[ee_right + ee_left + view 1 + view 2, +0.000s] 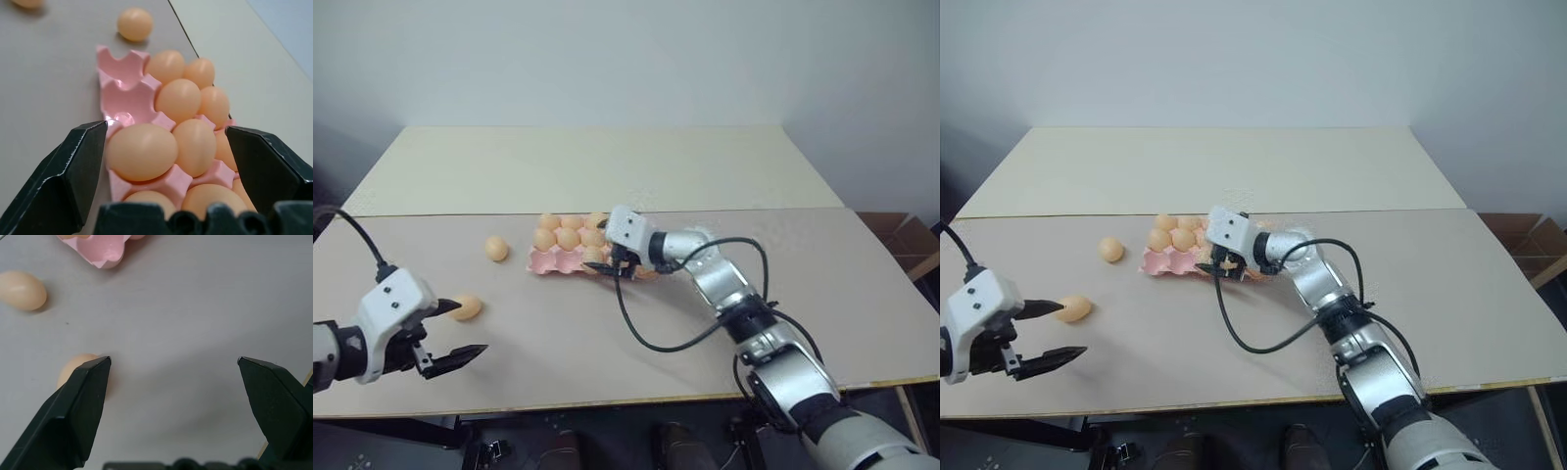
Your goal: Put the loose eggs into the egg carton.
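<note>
The nearer loose egg is outside one finger of my left gripper. I should swing my left gripper outward so that its fingers are on both sides of that egg before I close it.
The pink egg carton lies mid-table with several pale orange eggs in its cups; two cups at its near left end are bare. My right gripper hovers open over the carton's near row, its fingers on either side of an egg that rests in a cup. One loose egg lies left of the carton. A second loose egg lies further left, just beyond one finger of my left gripper, which is open low over the table with nothing between its fingers.
The beige table runs to a front edge close below both arms, and a second, paler table adjoins it behind. A black cable loops from the right wrist over the tabletop. A cardboard box stands off the right edge.
</note>
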You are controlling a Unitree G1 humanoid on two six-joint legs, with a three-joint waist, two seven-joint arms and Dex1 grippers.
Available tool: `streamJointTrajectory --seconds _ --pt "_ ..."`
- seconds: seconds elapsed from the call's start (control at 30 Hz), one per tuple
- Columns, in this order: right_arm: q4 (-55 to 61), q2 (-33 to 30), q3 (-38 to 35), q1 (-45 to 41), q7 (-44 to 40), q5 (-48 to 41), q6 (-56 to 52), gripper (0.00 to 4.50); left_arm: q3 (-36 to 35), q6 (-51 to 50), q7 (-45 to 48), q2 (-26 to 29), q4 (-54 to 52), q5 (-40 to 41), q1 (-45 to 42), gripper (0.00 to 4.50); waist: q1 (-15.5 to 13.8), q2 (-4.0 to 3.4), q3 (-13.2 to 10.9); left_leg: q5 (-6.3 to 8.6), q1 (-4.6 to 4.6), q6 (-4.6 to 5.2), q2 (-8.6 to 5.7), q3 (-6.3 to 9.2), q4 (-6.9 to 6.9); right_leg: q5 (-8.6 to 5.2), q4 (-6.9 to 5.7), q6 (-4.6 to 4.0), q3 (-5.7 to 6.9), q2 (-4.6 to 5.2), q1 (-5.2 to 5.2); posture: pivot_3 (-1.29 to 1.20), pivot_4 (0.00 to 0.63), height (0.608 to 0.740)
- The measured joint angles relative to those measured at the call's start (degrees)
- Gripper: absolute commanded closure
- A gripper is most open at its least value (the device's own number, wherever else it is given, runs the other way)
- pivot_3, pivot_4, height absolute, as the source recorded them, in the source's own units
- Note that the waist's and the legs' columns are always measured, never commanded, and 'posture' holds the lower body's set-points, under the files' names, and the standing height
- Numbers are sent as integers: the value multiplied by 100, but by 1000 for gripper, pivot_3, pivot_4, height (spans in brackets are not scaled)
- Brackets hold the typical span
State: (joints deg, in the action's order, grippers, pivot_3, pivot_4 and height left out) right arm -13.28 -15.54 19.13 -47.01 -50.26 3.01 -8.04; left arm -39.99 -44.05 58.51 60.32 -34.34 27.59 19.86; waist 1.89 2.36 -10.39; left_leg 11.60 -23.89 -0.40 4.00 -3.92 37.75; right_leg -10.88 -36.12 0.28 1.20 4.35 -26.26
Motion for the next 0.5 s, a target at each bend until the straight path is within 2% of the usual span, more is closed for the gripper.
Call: streamJointTrajectory --seconds 0.1,0.3,0.4,0.5 --pt "1369 -756 -249 540 -668 -634 -551 22 -454 -2 54 -203 -34 -74 343 0 -33 0 0 3 0 -5 0 -1 0 -6 6 7 1 1 1 0 150 740" --pt "2938 -2539 -815 1398 -2055 -1796 -1341 22 -1157 -3 -46 -800 -15 -125 793 0 -105 1 0 8 15 -14 1 -3 1 -29 5 -25 0 1 7 0 150 740" --pt "3269 -2954 -874 1770 -2284 -1944 -1384 22 -1373 -6 -189 -1033 -9 -241 1009 0 -94 4 2 19 31 -31 2 -3 1 -29 2 -25 -5 0 10 0 150 740" --pt "3429 -3103 -881 1957 -2277 -2024 -1510 22 -1577 4 -310 -1253 6 -283 1104 0 -101 6 3 29 30 -48 1 -3 1 -30 3 -25 -7 1 10 0 150 740"
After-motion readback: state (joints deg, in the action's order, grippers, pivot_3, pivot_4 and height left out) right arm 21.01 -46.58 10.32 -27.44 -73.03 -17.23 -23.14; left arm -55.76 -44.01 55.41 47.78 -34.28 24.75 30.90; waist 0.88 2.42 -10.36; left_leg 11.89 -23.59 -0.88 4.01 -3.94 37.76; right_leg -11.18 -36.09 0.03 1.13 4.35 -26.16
